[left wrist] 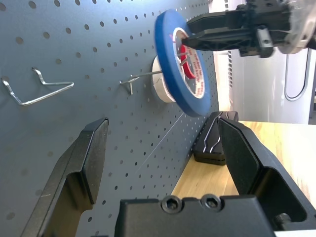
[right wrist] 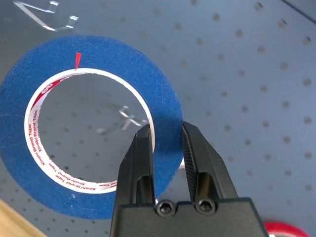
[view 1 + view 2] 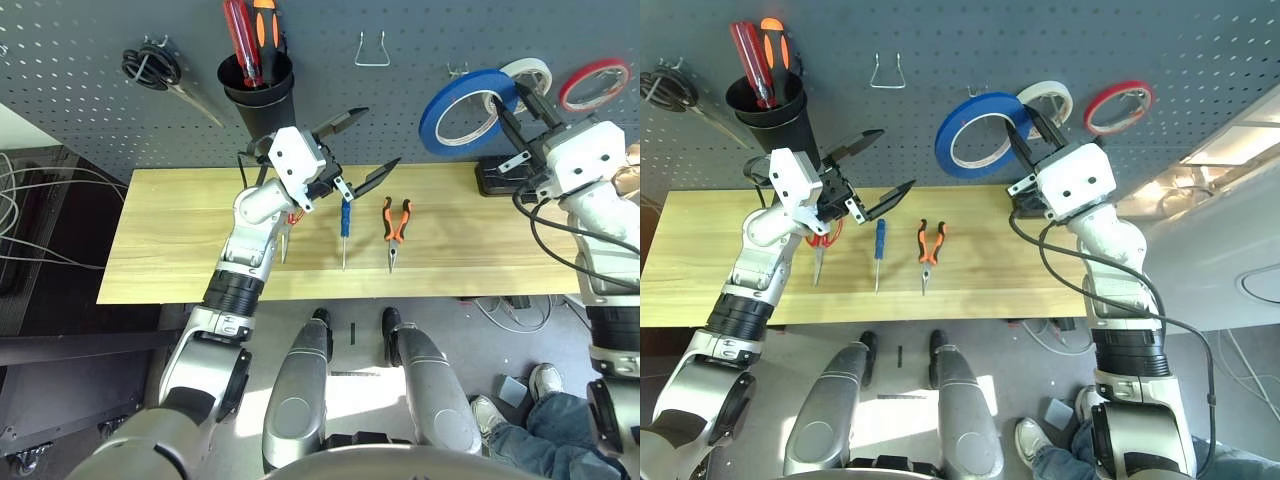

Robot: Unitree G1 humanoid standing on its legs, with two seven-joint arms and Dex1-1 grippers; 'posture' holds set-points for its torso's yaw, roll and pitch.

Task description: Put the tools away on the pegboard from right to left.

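The metal hook (image 2: 131,118) is inside the blue tape roll's hole (image 2: 91,131). My right gripper keeps moving toward the pegboard and lets go of the roll on the hook.
My right gripper (image 3: 507,95) is shut on the rim of the blue tape roll (image 3: 432,108), holding it up against the pegboard (image 3: 400,30). In the right wrist view, a metal hook (image 2: 126,116) shows through the hole of the roll (image 2: 29,94). On the wooden table (image 3: 180,230) lie the orange-and-black pliers (image 3: 396,228) and, to their left, the blue-handled screwdriver (image 3: 345,222). The red-handled scissors (image 3: 821,245) lie partly under my left forearm. Open and holding nothing, my left gripper (image 3: 378,138) is raised above the screwdriver.
A white tape roll (image 3: 530,72) and a red one (image 3: 594,84) hang right of the blue roll. The board also carries a bare wire hook (image 3: 372,50), a black cup (image 3: 257,90) of screwdrivers and black-handled scissors (image 3: 160,70). A black block (image 3: 497,180) sits at the table's back right. A person's leg (image 3: 540,420) is on the floor.
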